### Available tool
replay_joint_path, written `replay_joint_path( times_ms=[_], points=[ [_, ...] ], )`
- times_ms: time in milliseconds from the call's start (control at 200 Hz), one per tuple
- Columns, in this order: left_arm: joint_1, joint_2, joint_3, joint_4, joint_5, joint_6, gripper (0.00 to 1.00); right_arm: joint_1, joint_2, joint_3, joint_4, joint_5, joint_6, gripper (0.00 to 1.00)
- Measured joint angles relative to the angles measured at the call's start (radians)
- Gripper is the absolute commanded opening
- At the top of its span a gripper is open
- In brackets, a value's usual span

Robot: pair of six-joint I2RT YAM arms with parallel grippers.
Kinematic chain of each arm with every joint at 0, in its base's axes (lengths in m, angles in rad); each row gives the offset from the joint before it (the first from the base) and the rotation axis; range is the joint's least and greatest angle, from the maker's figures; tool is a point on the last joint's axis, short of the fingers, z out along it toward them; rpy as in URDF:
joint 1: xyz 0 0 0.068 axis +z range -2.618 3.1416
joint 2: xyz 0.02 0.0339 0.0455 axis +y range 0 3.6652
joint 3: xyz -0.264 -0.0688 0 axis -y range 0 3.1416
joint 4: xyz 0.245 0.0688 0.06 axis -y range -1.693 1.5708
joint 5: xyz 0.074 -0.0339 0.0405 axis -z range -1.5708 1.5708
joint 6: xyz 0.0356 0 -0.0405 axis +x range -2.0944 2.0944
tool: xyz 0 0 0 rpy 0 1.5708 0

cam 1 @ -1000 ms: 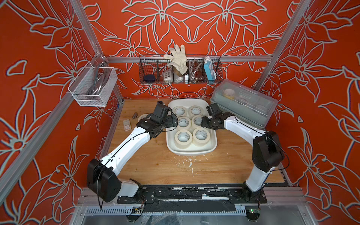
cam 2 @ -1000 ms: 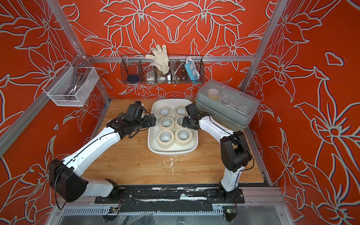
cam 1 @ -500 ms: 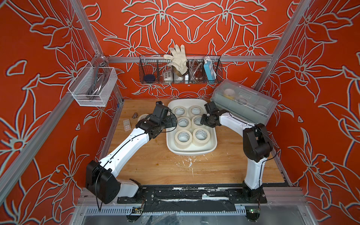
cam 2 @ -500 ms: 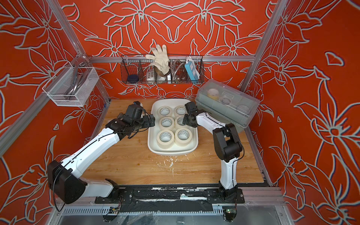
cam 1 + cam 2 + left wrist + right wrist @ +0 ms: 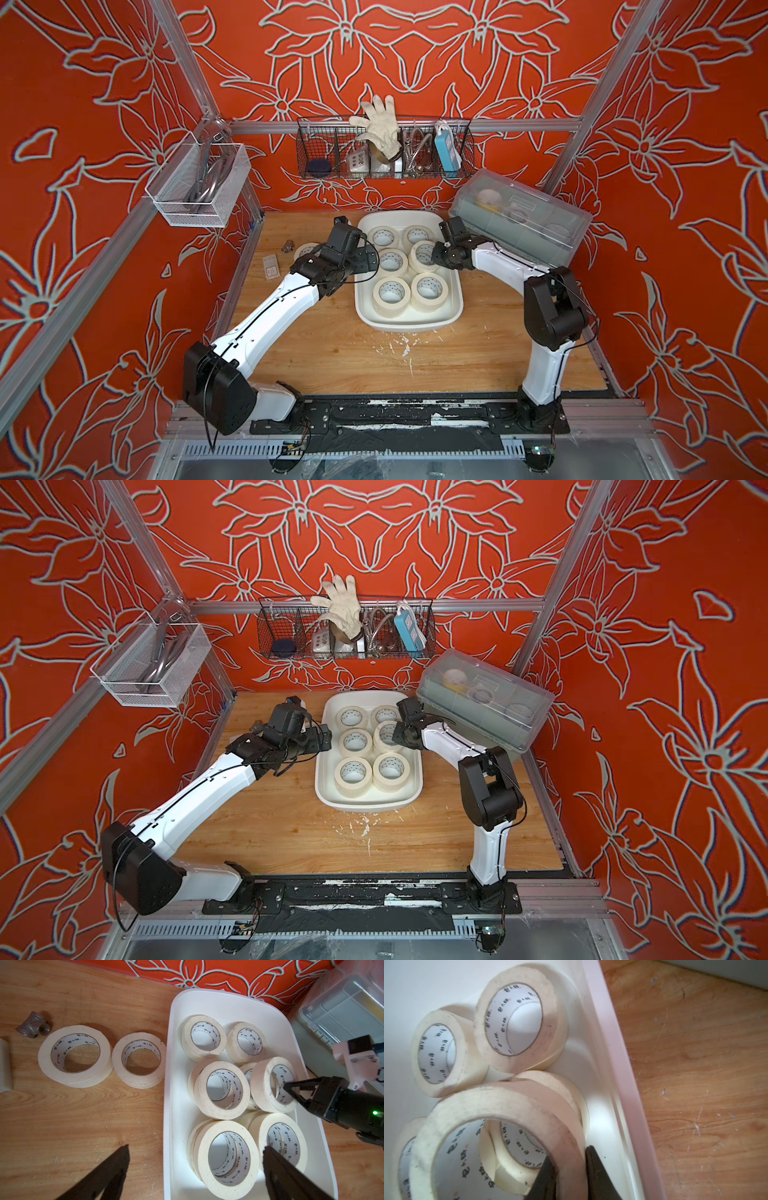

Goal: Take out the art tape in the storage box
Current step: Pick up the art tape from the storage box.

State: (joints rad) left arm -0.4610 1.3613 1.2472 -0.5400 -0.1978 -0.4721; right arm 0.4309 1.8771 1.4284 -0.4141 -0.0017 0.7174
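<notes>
My gripper is about to carry off the tilted roll (image 5: 262,1086), which leans away from the roll (image 5: 246,1068) beneath, so I expect the roll beneath to stay in the box.
The white storage box (image 5: 409,326) (image 5: 368,806) sits mid-table with several cream art tape rolls in it. My right gripper (image 5: 436,255) (image 5: 569,1155) reaches in from the box's right side and is shut on the wall of one tilted roll (image 5: 261,1084) (image 5: 508,1101), one finger inside the ring and one outside. My left gripper (image 5: 195,1148) (image 5: 365,257) hangs open above the box's left rim (image 5: 169,1084), holding nothing. Two more tape rolls (image 5: 44,1057) (image 5: 118,1059) lie flat on the wood left of the box.
A grey-green box with a clear lid (image 5: 519,216) stands close behind the right arm. A grey pipe fitting (image 5: 34,1025) and a small card (image 5: 271,266) lie at the far left. Wire baskets (image 5: 384,158) (image 5: 199,183) hang on the walls.
My right gripper has closed on the roll's wall, and the right arm's elbow has swung toward the left and the back. The left arm has barely moved.
</notes>
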Motion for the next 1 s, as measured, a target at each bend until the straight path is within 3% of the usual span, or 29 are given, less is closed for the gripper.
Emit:
replay_joint_path(
  times_ms=[250,656,1001],
  points=[
    [-0.044,0.0,0.002,0.0,0.014,0.024,0.97,0.023,-0.146,0.0,-0.016,0.01,-0.055,0.09],
    [-0.154,0.008,0.091,-0.009,0.087,0.147,0.88,0.156,-0.337,-0.055,-0.1,0.086,-0.148,0.06],
    [-0.216,0.093,0.098,-0.01,0.141,0.213,0.8,0.25,-0.379,-0.133,-0.16,0.171,-0.178,0.05]
  ],
)
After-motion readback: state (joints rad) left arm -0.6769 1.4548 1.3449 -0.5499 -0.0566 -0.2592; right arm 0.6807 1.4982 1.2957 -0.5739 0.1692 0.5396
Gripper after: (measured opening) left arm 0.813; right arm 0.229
